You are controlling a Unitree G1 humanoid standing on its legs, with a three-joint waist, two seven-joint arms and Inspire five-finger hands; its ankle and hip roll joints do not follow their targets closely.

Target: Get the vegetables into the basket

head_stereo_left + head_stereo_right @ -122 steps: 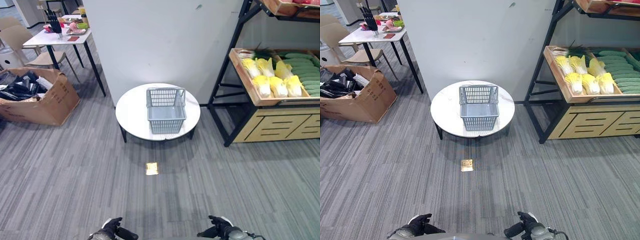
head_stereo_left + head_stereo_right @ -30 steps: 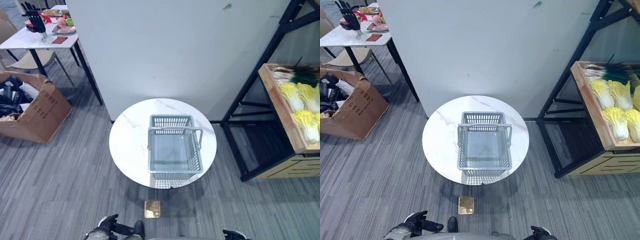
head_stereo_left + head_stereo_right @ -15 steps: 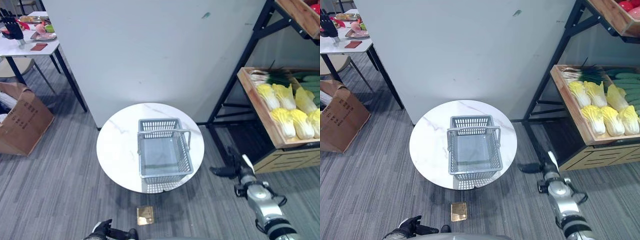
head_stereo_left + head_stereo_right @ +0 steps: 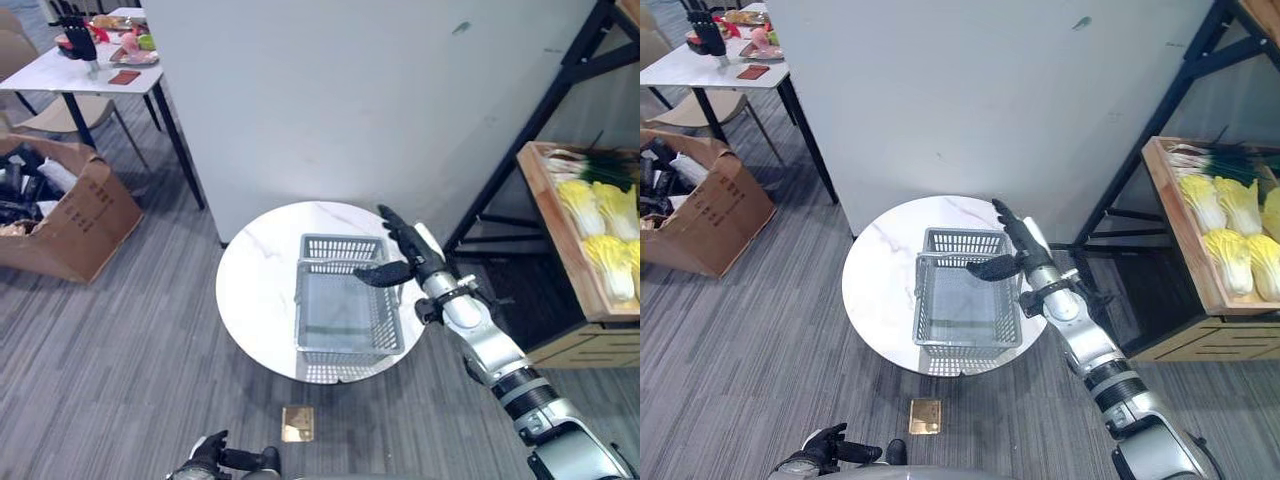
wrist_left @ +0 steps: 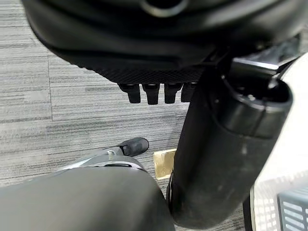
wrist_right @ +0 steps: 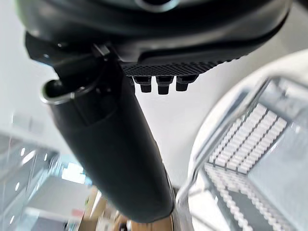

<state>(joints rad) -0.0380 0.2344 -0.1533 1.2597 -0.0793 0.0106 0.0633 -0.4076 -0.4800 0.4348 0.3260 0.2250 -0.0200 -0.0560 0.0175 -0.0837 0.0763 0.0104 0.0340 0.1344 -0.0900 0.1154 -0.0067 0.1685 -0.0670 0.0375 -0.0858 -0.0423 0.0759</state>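
Note:
The grey plastic basket (image 4: 347, 308) will hang with its opening up below the handle as I lift and carry it, since the handle's arms (image 4: 299, 282) join its opposite side rims.
A grey plastic basket (image 4: 346, 318) stands empty on a round white table (image 4: 255, 285), its handle (image 4: 330, 264) upright. My right hand (image 4: 408, 250) hovers open above the basket's far right corner, fingers straight and thumb stretched towards the handle. The right wrist view shows the basket's mesh wall (image 6: 245, 144) just past the thumb (image 6: 115, 144). Yellow-green cabbages (image 4: 600, 215) and green onions (image 4: 590, 165) lie in a wooden crate on the rack at the right. My left hand (image 4: 208, 452) hangs low over the floor, open and holding nothing.
A black metal rack (image 4: 500, 190) stands right of the table. A white partition wall (image 4: 330, 100) rises just behind it. A cardboard box (image 4: 70, 210) and a white table (image 4: 100, 65) with chairs are at the back left. A brass floor plate (image 4: 297, 424) lies before the table.
The camera has shifted. My right arm has risen from low beside the table's right edge to above the basket's far right corner. The left hand stays low.

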